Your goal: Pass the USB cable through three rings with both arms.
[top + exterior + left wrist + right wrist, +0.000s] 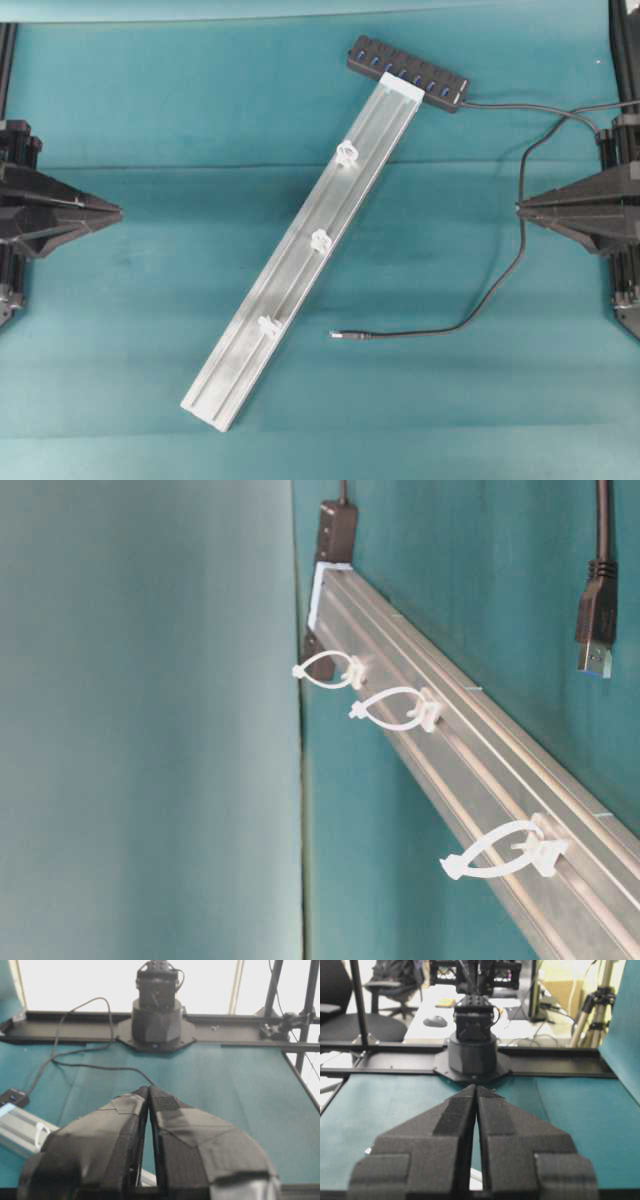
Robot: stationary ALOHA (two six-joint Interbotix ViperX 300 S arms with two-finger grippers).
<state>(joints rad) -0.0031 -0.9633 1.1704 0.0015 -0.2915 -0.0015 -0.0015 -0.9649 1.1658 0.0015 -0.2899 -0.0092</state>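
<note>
The slim plug [350, 335] is clear of the rail, so I should move my right gripper next toward the cable [392, 334] behind the plug until the fingers are on both sides of the cable.
The black USB cable [470, 320] curls over the teal mat on the right, and its slim plug [338, 335] lies beside the rail. Three white rings [347, 153] [321, 240] [268, 326] sit in a row along the silver rail [235, 385], all without cable through them. The table-level view shows the same rings [330, 670] [395, 708] [500, 852] standing open-looped. My left gripper [120, 212] [149, 1089] is shut and holds nothing at the left edge. At the right edge my right gripper [518, 208] [476, 1087] is also shut, close to the cable's bend but apart from it.
A black hub [408, 72] with blue ports lies at the rail's far end, with the cable leading from it. The rail runs diagonally from upper right to lower left. Black arm frames stand along both side edges.
</note>
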